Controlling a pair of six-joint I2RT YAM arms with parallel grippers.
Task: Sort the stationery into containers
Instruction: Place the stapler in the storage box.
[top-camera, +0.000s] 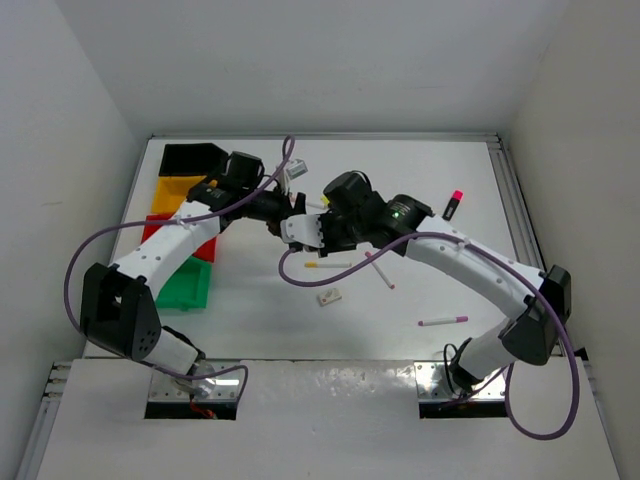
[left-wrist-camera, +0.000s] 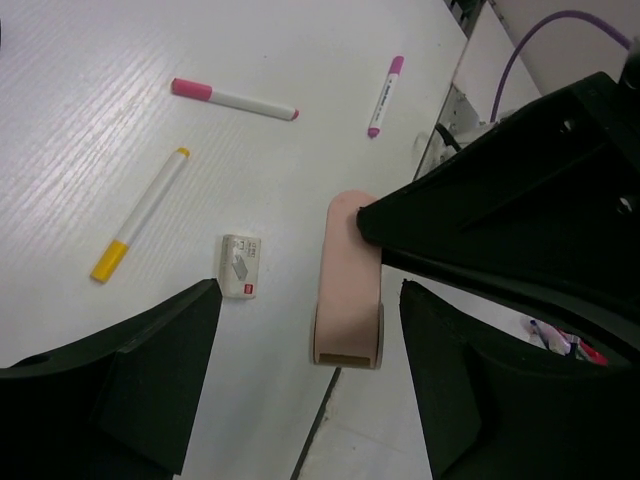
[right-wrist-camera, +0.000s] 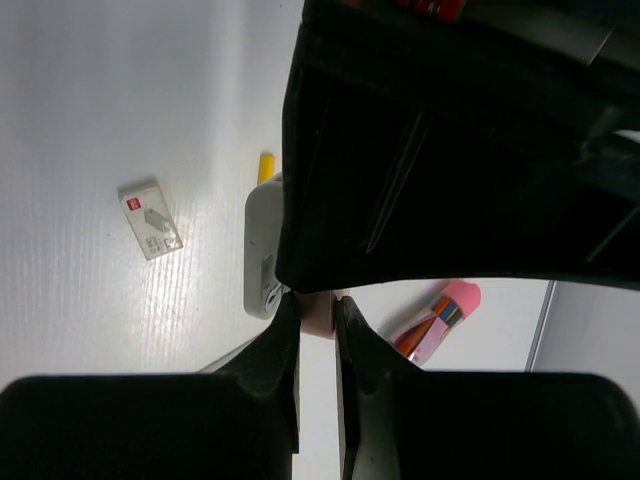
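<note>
Next, my left gripper takes the pink stapler (left-wrist-camera: 349, 285) and carries it to the black bin (top-camera: 188, 160), because my right gripper holds the stapler but the bin is on my left gripper's side.
My right gripper (top-camera: 290, 222) (right-wrist-camera: 318, 305) is shut on the pink stapler (right-wrist-camera: 320, 318) and holds it above the table. In the left wrist view the pink stapler (left-wrist-camera: 348, 290) hangs from the right gripper's black fingers (left-wrist-camera: 480, 220), between the wide-open fingers of my left gripper (left-wrist-camera: 310, 390) (top-camera: 272, 212), touching neither. On the table lie a yellow-ended pen (left-wrist-camera: 140, 215) (top-camera: 328, 265), two pink-ended pens (left-wrist-camera: 232, 98) (left-wrist-camera: 384, 95) and a small beige box of staples. The black bin (top-camera: 190, 158), yellow bin (top-camera: 172, 190), red bin (top-camera: 158, 226) and green bin (top-camera: 185, 285) stand at the left.
A black marker with a pink cap (top-camera: 452, 205) lies at the far right. A pink-capped tube of coloured pencils shows beyond the right fingers. Purple cables (top-camera: 100, 245) loop off both arms. White walls close in the table on three sides.
</note>
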